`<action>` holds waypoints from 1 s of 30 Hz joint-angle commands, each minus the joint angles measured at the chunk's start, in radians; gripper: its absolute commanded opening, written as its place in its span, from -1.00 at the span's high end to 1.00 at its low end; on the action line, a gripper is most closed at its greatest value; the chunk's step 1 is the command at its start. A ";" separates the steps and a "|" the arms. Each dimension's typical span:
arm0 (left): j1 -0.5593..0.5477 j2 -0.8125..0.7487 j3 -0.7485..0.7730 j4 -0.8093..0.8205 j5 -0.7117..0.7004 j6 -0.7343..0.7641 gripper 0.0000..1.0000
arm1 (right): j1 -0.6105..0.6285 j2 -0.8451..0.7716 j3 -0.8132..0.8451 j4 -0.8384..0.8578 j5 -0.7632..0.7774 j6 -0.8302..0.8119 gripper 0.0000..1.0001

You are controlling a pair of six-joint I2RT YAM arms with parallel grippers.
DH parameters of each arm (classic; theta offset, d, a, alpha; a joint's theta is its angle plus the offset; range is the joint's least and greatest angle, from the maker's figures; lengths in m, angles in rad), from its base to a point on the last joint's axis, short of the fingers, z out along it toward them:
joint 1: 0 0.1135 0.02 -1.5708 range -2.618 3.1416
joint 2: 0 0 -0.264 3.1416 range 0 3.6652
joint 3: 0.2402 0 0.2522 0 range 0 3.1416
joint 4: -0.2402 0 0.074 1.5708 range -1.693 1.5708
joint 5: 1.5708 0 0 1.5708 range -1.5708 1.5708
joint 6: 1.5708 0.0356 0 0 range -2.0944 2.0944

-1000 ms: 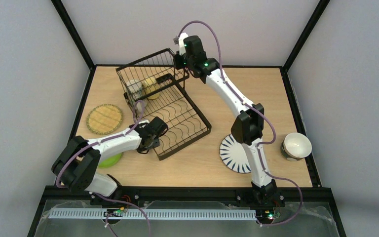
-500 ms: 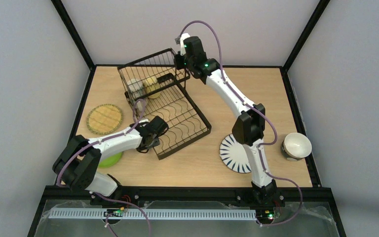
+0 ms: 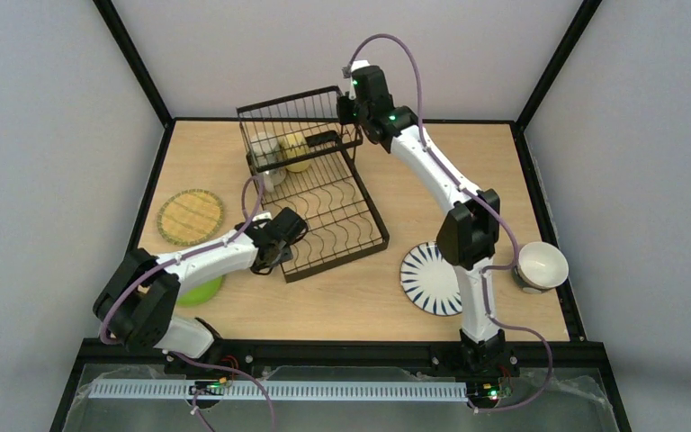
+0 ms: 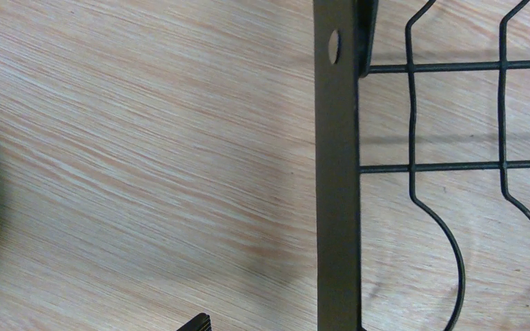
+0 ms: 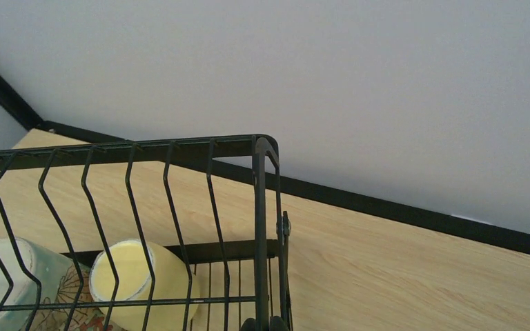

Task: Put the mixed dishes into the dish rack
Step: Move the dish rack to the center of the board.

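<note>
My right gripper has the slanted rack by its basket corner [image 3: 337, 90] beside clear wood [image 3: 387, 180]. I should keep swinging the rack around until it parallels the back wall.
The black wire dish rack [image 3: 324, 202] lies slanted on the table, its raised basket at the far end. Inside the basket lie a pale green patterned mug [image 3: 266, 149] and a yellow mug [image 3: 298, 153], the yellow mug [image 5: 136, 283] also showing behind the wires in the right wrist view. My right gripper [image 3: 351, 110] is shut on the upright corner wire [image 5: 260, 227] of the basket. My left gripper [image 3: 281, 247] stands open at the rack's near left corner. One fingertip [image 4: 196, 323] shows beside the rack's flat frame bar [image 4: 336, 179], holding nothing.
A yellow woven-look plate [image 3: 191, 217] lies left of the rack. A lime-green plate [image 3: 203, 291] is half hidden under my left arm. The striped white plate [image 3: 427, 279] and a white bowl [image 3: 540, 265] sit at the right, near my right arm's base.
My right gripper has moved to the right with the basket corner, and the rack's far end has swung right with it. The near end stayed by my left gripper.
</note>
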State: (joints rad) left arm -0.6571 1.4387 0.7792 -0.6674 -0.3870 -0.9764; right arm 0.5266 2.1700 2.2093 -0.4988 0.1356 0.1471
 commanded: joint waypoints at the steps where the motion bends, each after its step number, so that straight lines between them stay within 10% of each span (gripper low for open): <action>1: 0.001 -0.020 0.014 -0.092 -0.040 0.014 -0.97 | -0.105 -0.049 -0.068 -0.096 0.231 0.035 1.00; 30: 0.009 -0.080 -0.019 -0.112 -0.032 0.065 -0.98 | -0.119 -0.426 -0.567 -0.012 0.326 0.123 1.00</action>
State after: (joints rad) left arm -0.6579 1.3819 0.7845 -0.6754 -0.3634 -0.9306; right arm 0.4747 1.8034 1.7081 -0.4168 0.3180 0.2527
